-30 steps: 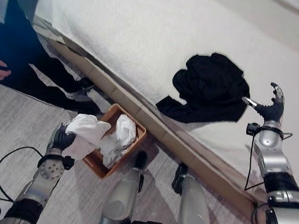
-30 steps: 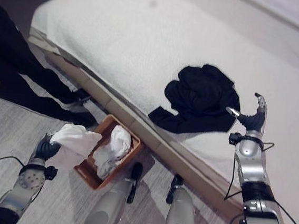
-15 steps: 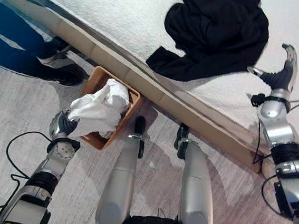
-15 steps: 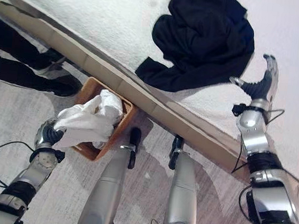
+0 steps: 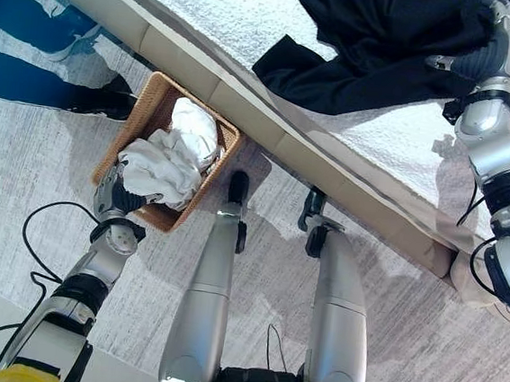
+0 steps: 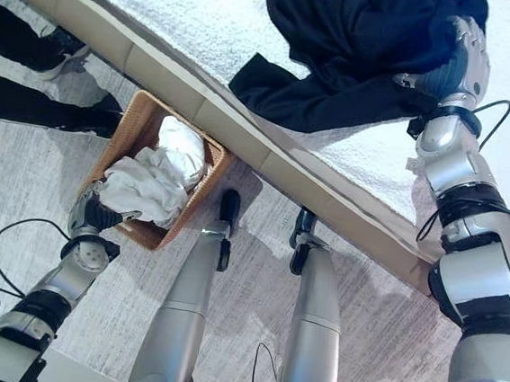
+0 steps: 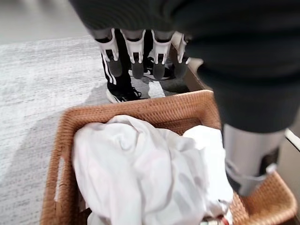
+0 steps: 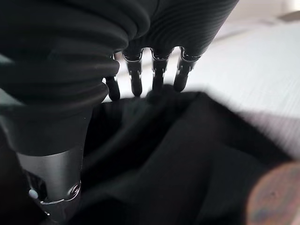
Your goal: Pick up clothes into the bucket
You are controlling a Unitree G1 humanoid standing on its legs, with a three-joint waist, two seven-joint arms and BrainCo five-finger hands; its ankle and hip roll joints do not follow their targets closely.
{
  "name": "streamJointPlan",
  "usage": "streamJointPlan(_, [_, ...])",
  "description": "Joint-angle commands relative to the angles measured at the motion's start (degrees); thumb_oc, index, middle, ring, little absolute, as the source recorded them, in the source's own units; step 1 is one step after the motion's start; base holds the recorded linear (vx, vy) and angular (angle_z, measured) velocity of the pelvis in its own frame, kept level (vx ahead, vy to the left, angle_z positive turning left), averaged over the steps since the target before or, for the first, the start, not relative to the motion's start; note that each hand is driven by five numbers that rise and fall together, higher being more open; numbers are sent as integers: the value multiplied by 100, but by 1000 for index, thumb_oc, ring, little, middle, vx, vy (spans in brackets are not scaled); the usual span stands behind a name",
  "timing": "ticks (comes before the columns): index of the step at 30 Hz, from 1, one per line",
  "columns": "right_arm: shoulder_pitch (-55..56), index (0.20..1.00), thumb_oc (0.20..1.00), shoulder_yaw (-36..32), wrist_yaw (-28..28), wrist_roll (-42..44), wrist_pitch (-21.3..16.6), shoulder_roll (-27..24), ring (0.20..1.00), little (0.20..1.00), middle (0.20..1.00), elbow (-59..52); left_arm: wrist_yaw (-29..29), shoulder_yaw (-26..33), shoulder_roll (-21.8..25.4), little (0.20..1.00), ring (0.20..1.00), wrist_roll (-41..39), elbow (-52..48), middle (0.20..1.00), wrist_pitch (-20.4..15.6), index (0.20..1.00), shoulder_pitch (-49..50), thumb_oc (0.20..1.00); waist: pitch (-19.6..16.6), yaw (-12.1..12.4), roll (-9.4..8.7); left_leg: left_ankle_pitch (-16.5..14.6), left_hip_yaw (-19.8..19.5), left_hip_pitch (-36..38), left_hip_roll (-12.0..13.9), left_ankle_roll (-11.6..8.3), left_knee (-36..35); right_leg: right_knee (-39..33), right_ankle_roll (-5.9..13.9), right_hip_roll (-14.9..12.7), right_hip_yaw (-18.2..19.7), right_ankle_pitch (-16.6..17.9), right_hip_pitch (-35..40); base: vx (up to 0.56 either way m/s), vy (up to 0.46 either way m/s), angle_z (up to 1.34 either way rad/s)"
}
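Observation:
I expect the black garment to sag and let a limp flap hang down when I lift the garment's upper edge, because that flap sticks out from the garment's crumpled folds.
A brown woven basket stands on the floor beside the bed, with white clothes heaped in it. My left hand hovers at the basket's near rim. In the left wrist view its fingers are straight above the white cloth, holding nothing. A black garment lies crumpled on the white bed. My right hand is at the garment's right edge. Its fingers reach out straight over the black cloth, open.
The bed's padded, upholstered side rail runs diagonally between the basket and the mattress. A person's legs in dark trousers and dark shoes stand just beyond the basket. Grey carpet lies on my left.
The camera has tipped down. My left hand has let go of the white cloth, which now lies in the basket. My right hand has moved onto the black garment.

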Motion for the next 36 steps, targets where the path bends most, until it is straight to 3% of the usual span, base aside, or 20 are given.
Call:
streamJointPlan(1, [-334, 1000, 1000, 433, 424, -199, 92, -240, 1000, 1000, 1000, 319, 83, 295, 90, 1000, 1000, -565, -450, 1000, -290, 1000, 411, 1000, -136, 127, 199, -475, -162, 111, -134, 35, 211, -106, 370, -122, 340, -391, 478, 21, -63, 11])
streamJointPlan(2, [-382, 1000, 1000, 628, 749, -275, 130, -231, 1000, 1000, 1000, 468, 62, 456, -74, 1000, 1000, -1018, -739, 1000, -517, 1000, 502, 1000, -136, 211, 254, -425, -201, 103, -174, 13, 149, -89, 372, -154, 303, -397, 460, 12, -56, 20])
streamJointPlan(4, [-363, 768, 768, 651, 923, -185, 113, -210, 768, 768, 768, 462, -2, 519, -147, 1000, 1000, -1183, -949, 1000, -622, 1000, 551, 1000, -136, 225, 283, -403, -229, 107, -196, 4, 110, -81, 371, -175, 275, -407, 456, 11, -58, 23])
streamJointPlan(5, [-340, 379, 379, 699, 1272, -53, 73, -214, 379, 379, 379, 352, -226, 609, -267, 1000, 1000, -1723, -1388, 1000, -1060, 1000, 647, 1000, -136, 268, 313, -365, -279, 102, -229, -14, 60, -51, 378, -209, 237, -419, 442, 9, -46, 17])
streamJointPlan(6, [-340, 200, 200, 661, 1258, 70, 52, -223, 200, 200, 200, 312, -319, 613, -349, 1000, 1000, -1937, -1441, 1000, -1164, 1000, 716, 1000, -136, 275, 319, -353, -294, 120, -241, -18, 37, -56, 380, -222, 223, -424, 459, 14, -47, 21])
streamJointPlan(9, [-218, 200, 200, 563, 1276, 230, -49, -169, 200, 200, 200, 261, -643, 507, -497, 1000, 1000, -2434, -1571, 1000, -1415, 1000, 762, 1000, -136, 288, 321, -330, -321, 174, -256, -22, -20, -89, 381, -237, 214, -425, 510, 4, -11, 13])
streamJointPlan(19, [401, 200, 200, -15, 906, 451, -362, -210, 200, 200, 200, -769, -1390, -312, -638, 1000, 1000, -2650, -2580, 1000, -1667, 1000, 794, 1000, -136, 224, 183, -215, -354, 988, -189, -106, -496, -475, 425, -201, 161, -328, 1247, -19, -14, 3])
streamJointPlan(20, [452, 200, 200, -130, 878, 502, -418, -267, 200, 200, 200, -956, -1445, -331, -613, 1000, 1000, -2620, -2688, 1000, -1685, 1000, 679, 1000, -136, 187, 165, 6, -336, 979, -172, -105, -633, -617, 397, -199, 121, -112, 1236, -94, 49, -3])
streamJointPlan(26, [1773, 200, 200, -1089, 852, 807, -707, -716, 200, 200, 200, -2526, -1880, -470, -110, 1000, 1000, -2377, -3262, 1000, -1764, 1000, 409, 1000, -136, -97, -80, 11, -161, 2518, 47, -144, -1219, -1315, 490, -19, 207, 48, 2697, -13, 22, -11])
streamJointPlan(31, [2782, 200, 200, -1897, 973, 891, -810, -905, 200, 200, 200, -3390, -2136, -310, 46, 1000, 1000, -2388, -3467, 1000, -1747, 1000, 387, 1000, -154, -246, -172, 86, -53, 3415, 141, -172, -1686, -1757, 553, 90, 217, 191, 3541, 18, 5, -26])
streamJointPlan(35, [3790, 200, 200, -2491, 1398, 1043, -886, -932, 200, 200, 200, -4151, -2398, -93, 43, 1000, 1000, -2317, -3616, 1000, -1696, 1000, 557, 1000, -784, -418, -248, 152, 84, 4075, 254, -217, -2214, -2357, 621, 229, 193, 327, 4160, 91, -13, -20])
streamJointPlan(36, [3823, 200, 200, -2512, 1402, 1041, -878, -932, 200, 200, 200, -4173, -2400, -100, 44, 1000, 1000, -2317, -3622, 1000, -1693, 1000, 566, 1000, -789, -409, -247, 159, 84, 4091, 257, -218, -2234, -2375, 621, 233, 191, 335, 4176, 113, -28, -36])
